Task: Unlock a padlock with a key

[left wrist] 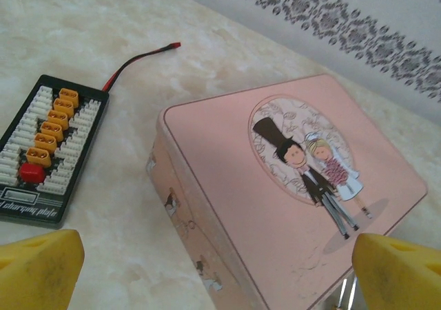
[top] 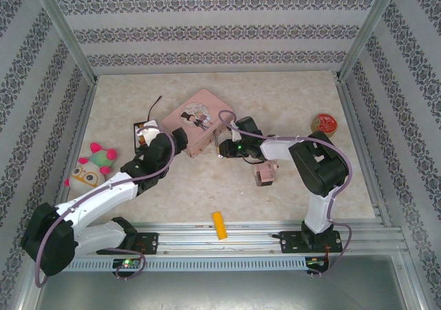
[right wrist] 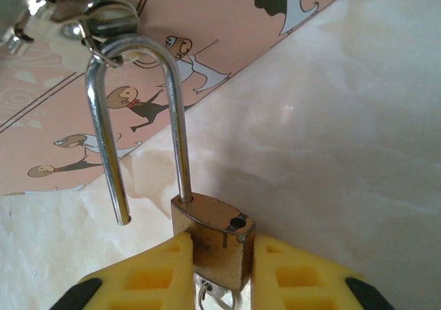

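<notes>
The padlock's brass body (right wrist: 215,215) is crooked between the fingers of the robot's right gripper, so the robot should open them and close them squarely on the body's broad sides (right wrist: 209,253) before it unhooks the padlock's shackle.
The small brass padlock (right wrist: 207,217) sits between the yellow fingers (right wrist: 138,279) of my right gripper (right wrist: 217,246), which is shut on its body. Its silvery shackle (right wrist: 180,131) stands sprung open, with one leg free of the body and the bend hooked through a ring on the pink tin (right wrist: 69,110). A thin metal ring (right wrist: 207,300) peeks out under the padlock; the key itself is hidden. My left gripper (left wrist: 217,275) is open, its yellow fingers (left wrist: 38,269) straddling the near corner of the pink tin (left wrist: 275,207). In the top view both grippers, left (top: 180,141) and right (top: 224,148), meet at the tin (top: 200,117).
A black charging board (left wrist: 45,145) with orange connectors and a red-tipped wire lies left of the tin. A plush toy (top: 93,165) sits at the left, a small pink block (top: 265,174) by the right arm, a yellow piece (top: 219,224) at the front, and a red round thing (top: 324,123) at the right.
</notes>
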Action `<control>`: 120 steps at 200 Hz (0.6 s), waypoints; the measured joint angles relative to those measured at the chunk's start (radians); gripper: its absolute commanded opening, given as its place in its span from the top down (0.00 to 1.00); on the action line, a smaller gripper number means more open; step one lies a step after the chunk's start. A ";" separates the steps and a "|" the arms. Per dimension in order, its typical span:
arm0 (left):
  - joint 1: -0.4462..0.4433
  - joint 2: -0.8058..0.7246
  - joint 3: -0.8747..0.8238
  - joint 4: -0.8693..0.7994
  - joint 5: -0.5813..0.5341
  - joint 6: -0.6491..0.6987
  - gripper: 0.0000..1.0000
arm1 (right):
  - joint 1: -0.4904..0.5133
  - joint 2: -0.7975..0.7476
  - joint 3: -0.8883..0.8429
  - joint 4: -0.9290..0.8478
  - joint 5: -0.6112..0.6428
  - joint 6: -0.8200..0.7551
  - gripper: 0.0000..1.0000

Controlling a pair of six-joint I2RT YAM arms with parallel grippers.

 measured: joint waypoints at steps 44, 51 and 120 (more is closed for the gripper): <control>0.000 0.084 0.074 -0.055 0.001 0.018 0.01 | 0.000 0.000 0.000 0.001 -0.006 0.006 0.88; 0.000 0.095 0.079 -0.056 0.001 0.019 0.01 | 0.000 0.000 0.000 0.001 -0.007 0.008 0.88; 0.000 0.199 0.113 -0.056 0.020 0.048 0.01 | 0.000 0.000 0.000 0.000 -0.006 0.032 0.68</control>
